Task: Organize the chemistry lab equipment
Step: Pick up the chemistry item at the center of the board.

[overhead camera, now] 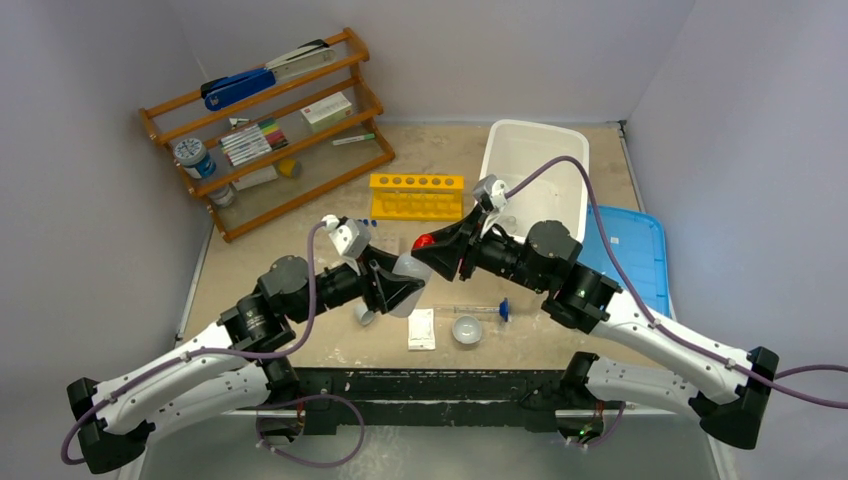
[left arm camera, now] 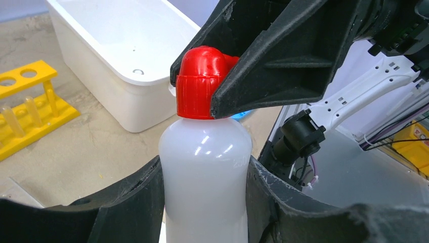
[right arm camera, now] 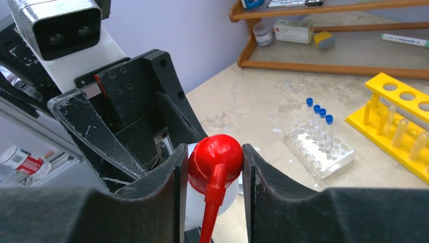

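Next, I open my left gripper, which pins the squeeze bottle's body [overhead camera: 409, 277], and have my right gripper carry the bottle by its red cap into the white bin [overhead camera: 532, 160].
The white squeeze bottle [overhead camera: 410, 270] [left arm camera: 205, 167] is held above the table's middle. My left gripper [overhead camera: 398, 288] [left arm camera: 205, 171] is shut on its white body, one finger on each side. My right gripper [overhead camera: 434, 248] [right arm camera: 213, 158] is shut on the bottle's red cap [left arm camera: 199, 81] [right arm camera: 216, 154], and the red nozzle [right arm camera: 210, 217] hangs down between its fingers. The yellow six-hole rack [overhead camera: 416, 195] [right arm camera: 399, 126] stands behind. A clear tube tray [right arm camera: 318, 144] holds several blue-capped tubes [right arm camera: 318, 119]. A clear measuring cylinder with a blue foot [overhead camera: 480, 310] and a small glass dish [overhead camera: 466, 328] lie near the front edge.
A white bin [overhead camera: 535, 160] [left arm camera: 101, 86] stands at the back right, with a blue lid [overhead camera: 630, 250] beside it. The wooden shelf [overhead camera: 265, 130] with a stapler, markers and boxes fills the back left. A small white packet [overhead camera: 422, 328] lies by the dish.
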